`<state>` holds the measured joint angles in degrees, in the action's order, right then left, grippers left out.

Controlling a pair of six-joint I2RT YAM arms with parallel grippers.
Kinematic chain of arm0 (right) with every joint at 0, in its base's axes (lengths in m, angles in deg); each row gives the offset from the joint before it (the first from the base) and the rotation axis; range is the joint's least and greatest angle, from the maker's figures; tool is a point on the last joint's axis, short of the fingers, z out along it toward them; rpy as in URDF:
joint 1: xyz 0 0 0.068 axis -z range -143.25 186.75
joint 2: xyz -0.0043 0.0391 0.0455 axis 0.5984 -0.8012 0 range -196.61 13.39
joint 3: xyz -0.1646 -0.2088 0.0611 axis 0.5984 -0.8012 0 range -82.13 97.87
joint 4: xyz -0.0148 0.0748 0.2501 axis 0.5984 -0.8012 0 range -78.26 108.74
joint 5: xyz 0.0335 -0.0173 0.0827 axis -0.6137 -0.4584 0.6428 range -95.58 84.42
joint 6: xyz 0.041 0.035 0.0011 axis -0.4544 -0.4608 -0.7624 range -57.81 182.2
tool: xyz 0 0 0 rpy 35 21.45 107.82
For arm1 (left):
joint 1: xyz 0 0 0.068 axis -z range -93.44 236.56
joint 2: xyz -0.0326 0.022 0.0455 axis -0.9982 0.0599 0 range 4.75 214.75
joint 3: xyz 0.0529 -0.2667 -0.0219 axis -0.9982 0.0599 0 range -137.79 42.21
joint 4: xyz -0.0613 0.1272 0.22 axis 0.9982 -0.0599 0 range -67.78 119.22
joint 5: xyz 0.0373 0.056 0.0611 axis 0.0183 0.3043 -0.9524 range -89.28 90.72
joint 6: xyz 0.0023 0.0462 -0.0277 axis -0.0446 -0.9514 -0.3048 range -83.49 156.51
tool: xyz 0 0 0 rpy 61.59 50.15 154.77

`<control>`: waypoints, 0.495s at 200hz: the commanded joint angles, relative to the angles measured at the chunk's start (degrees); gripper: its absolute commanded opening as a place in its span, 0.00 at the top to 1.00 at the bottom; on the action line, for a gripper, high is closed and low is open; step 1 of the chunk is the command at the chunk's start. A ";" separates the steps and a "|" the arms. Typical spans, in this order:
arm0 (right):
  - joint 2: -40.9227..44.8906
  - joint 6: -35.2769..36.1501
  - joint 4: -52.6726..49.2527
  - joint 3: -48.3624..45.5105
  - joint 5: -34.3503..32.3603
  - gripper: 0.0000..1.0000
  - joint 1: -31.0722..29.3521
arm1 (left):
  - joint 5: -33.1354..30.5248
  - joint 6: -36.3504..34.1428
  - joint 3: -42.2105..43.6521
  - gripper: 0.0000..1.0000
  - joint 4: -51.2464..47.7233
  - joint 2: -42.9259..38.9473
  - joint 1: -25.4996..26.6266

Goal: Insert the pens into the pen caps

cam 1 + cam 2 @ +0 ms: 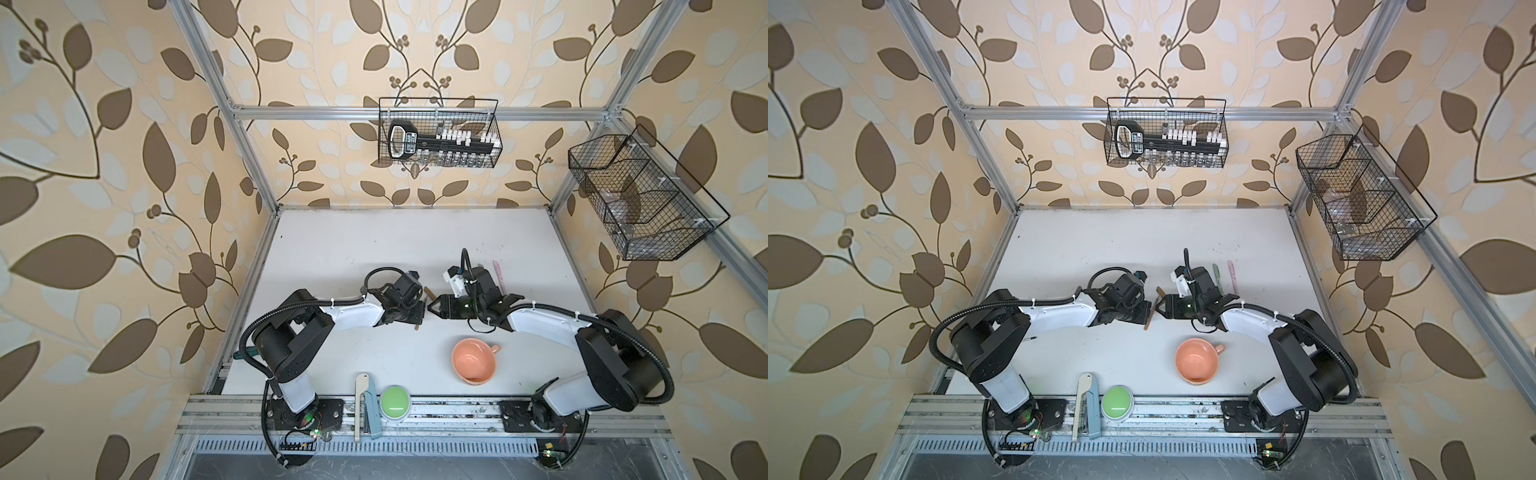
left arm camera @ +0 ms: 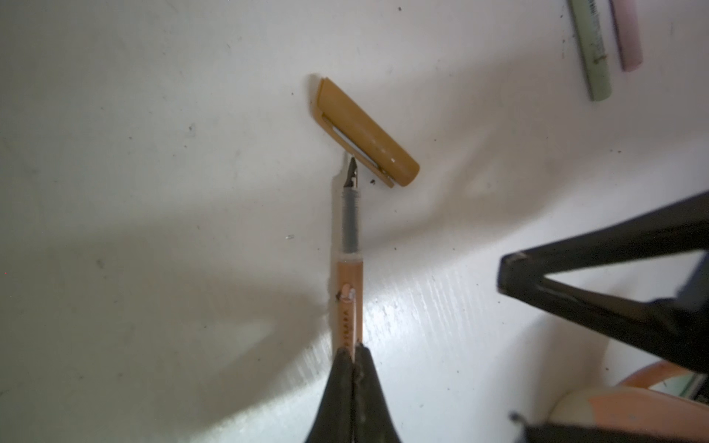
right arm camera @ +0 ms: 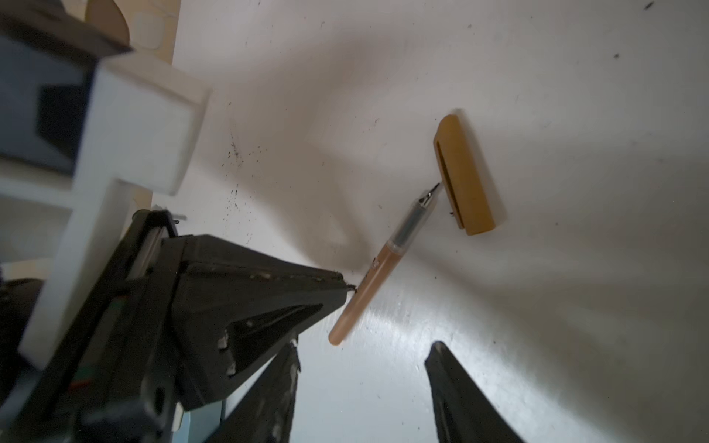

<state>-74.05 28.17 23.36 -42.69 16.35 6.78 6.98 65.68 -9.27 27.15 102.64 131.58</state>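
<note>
The robot's left gripper is closed above the flat-lying tan-brown pen, so it should open, reach lower around the pen's body, and raise the pen toward the robot's right gripper.
My left gripper is shut on nothing just above the barrel of the tan-brown pen, which lies on the table. The pen's dark tip points at the side of the tan-brown pen cap, against the clip, not at an end. The cap lies flat on the table. My right gripper stands open and empty just beside the pen, facing the left gripper. A grey-green pen and a pale pink pen lie side by side behind the right wrist.
A peach cup lies near the front of the table, right of centre. A green button and a white-and-blue tool sit at the front rail. Wire baskets hang on the back and right frame.
</note>
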 commanded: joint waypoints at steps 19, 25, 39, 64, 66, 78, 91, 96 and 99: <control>-3.41 -2.35 2.99 4.30 -2.00 0.45 -0.36 | -0.53 0.17 0.46 0.89 0.83 -2.86 0.16; -2.87 -2.08 2.55 4.24 -2.60 0.45 -0.16 | -2.08 0.10 -1.40 0.81 -3.28 -2.33 0.16; -1.01 -1.93 2.38 3.56 -2.97 0.45 0.71 | -3.32 0.08 -4.54 0.68 -9.79 -1.49 0.26; 2.76 0.22 -1.83 3.39 -5.49 0.45 2.58 | -3.72 3.81 -7.34 0.64 -16.09 -1.34 0.72; 3.16 0.32 -2.01 3.26 -5.63 0.44 2.78 | -3.76 4.10 -7.67 0.64 -16.58 -1.31 0.83; 5.43 0.38 -2.29 2.09 -6.02 0.44 4.33 | -5.12 5.04 -10.00 0.63 -20.18 -0.52 2.27; 7.95 0.38 -2.62 0.77 -5.87 0.44 6.43 | -6.71 5.70 -13.23 0.62 -24.75 1.42 3.63; 9.03 0.48 -2.85 0.29 -6.09 0.44 7.06 | -7.01 5.74 -14.54 0.62 -26.28 2.30 4.11; 9.62 0.51 -3.05 -0.07 -6.18 0.44 7.55 | -7.18 5.78 -15.32 0.62 -27.04 2.89 4.38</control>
<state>-68.85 27.76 22.49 -40.59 12.42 11.65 3.07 69.07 -18.78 10.21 102.92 133.26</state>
